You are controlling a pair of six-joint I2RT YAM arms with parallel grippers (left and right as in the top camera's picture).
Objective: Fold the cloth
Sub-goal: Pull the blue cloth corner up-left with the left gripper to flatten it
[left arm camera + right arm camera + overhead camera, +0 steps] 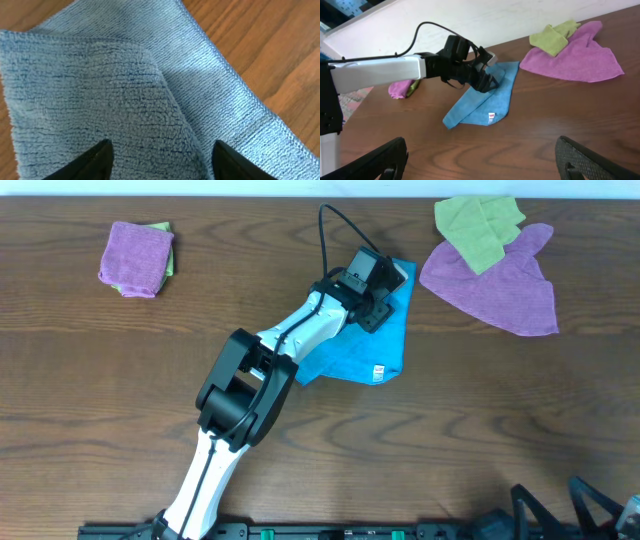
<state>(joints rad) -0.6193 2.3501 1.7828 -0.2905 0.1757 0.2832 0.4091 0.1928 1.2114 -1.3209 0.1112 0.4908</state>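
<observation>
The flap (468, 105) is lying at a slant across the sky-blue cloth, so next my left gripper pulls the flap open before my right gripper comes to the cloth's tag end (379, 372).
The sky-blue cloth (372, 348) lies partly folded on the wooden table, back centre, its small white tag (379, 372) at the near edge. My left gripper (380, 305) is over the cloth's far part. In the left wrist view its jaws (160, 150) are open, with a folded-over flap of the cloth (100, 90) lying between them. The right wrist view shows the cloth (485, 102), its tag (491, 117) and the left gripper (487, 80) on it. My right gripper (481, 142) is open and empty, high over bare table at the front right (575, 502).
A spread purple cloth (500, 280) with a yellow-green cloth (478, 225) on it lies at the back right, close to the blue cloth. A folded purple cloth (135, 255) on a yellow-green one (166, 252) lies at the back left.
</observation>
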